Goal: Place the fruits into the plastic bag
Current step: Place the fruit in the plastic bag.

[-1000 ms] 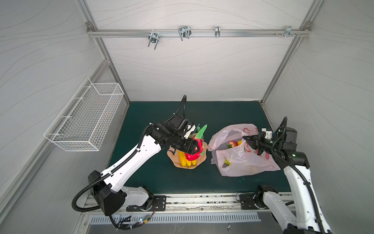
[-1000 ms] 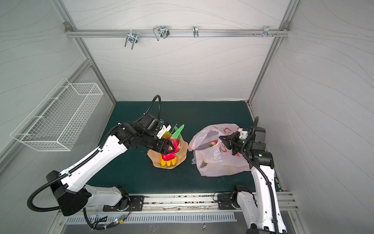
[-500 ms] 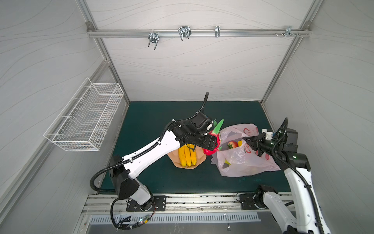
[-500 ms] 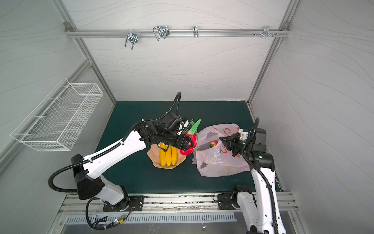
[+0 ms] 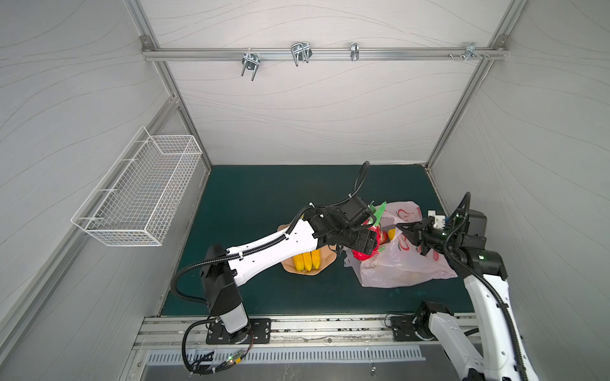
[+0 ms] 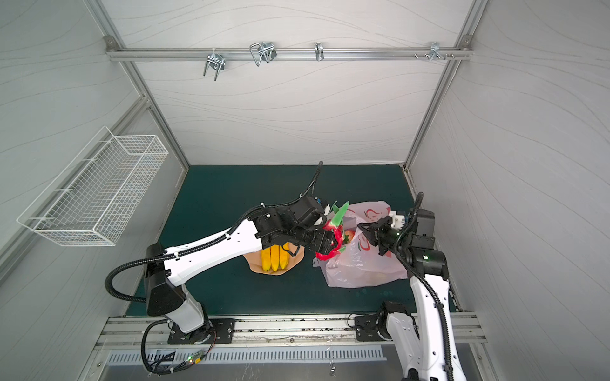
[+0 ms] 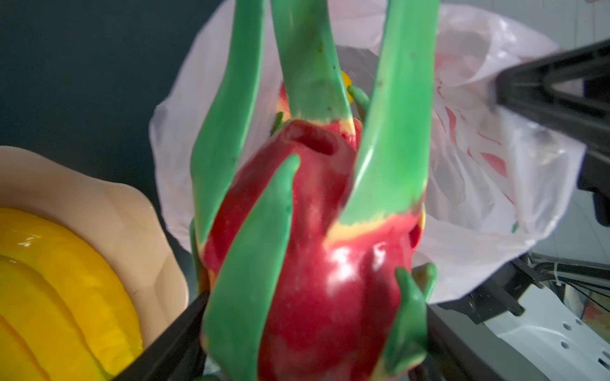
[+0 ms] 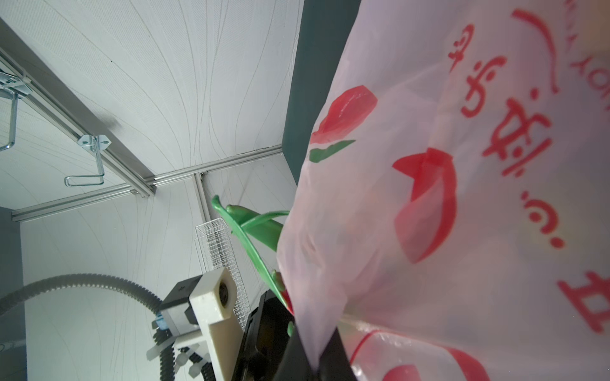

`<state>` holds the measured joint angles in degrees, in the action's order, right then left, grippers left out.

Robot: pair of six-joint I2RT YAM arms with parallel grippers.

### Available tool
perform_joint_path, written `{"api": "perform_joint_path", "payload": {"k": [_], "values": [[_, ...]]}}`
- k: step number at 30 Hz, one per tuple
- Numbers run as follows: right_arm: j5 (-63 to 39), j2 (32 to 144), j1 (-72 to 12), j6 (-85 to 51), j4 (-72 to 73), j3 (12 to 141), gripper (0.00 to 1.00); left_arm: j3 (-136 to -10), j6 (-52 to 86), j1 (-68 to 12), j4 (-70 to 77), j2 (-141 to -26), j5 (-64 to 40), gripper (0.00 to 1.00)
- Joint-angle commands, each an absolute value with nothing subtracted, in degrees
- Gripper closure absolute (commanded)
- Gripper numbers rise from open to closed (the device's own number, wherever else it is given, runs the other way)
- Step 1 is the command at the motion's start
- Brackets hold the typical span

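Observation:
My left gripper should pull the dragon fruit closer and lower the leaves into the bag's opening [image 5: 385, 237], because the dragon fruit's green leaves [image 5: 380, 212] reach past the bag's far rim.
My left gripper [image 5: 368, 244] [image 7: 310, 346] is shut on the pink-red dragon fruit [image 5: 362, 254] [image 6: 331, 227] [image 7: 317, 264], its jaws spread wide around the body. It holds the fruit at the open mouth of the pale-pink plastic bag [image 5: 406, 264] [image 6: 363, 267] [image 7: 478, 204]. My right gripper [image 5: 401, 227] [image 8: 317, 359] is shut on the bag's [image 8: 462, 198] upper edge and holds it lifted. A red strawberry [image 5: 383, 236] and a yellow lemon [image 5: 391, 233] lie inside the bag. The yellow banana bunch [image 5: 307, 260] [image 7: 66, 280] rests on the peach plate [image 5: 286, 228] [image 7: 99, 204].
A white wire basket [image 5: 142, 194] hangs on the left wall. The left arm's white link reaches over the plate. Metal hooks hang from the rail [image 5: 297, 54] on the back wall. The bag lies close to the right wall.
My left arm has carried the dragon fruit from above the plate to the right, up to the bag's mouth. The right gripper has kept its hold on the bag.

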<state>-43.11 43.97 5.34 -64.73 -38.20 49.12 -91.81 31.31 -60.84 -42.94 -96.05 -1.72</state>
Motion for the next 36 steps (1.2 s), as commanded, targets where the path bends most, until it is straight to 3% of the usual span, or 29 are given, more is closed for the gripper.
{"api": "perform_joint_path", "payload": {"k": [1, 18, 36], "values": [[-43.2, 43.3, 5.5, -65.8, -38.3, 49.7, 0.95, -93.1, 32.9, -62.5, -37.0, -95.6, -1.5, 0.4], [-42.9, 44.3, 5.5, -66.2, -37.6, 50.0, 0.95, -89.9, 29.3, -65.7, -37.8, -100.3, -17.2, 0.44], [-42.8, 43.0, 5.5, -65.7, -39.6, 50.5, 0.95, -102.1, 25.2, -60.9, -46.7, -110.9, -19.2, 0.45]]}}
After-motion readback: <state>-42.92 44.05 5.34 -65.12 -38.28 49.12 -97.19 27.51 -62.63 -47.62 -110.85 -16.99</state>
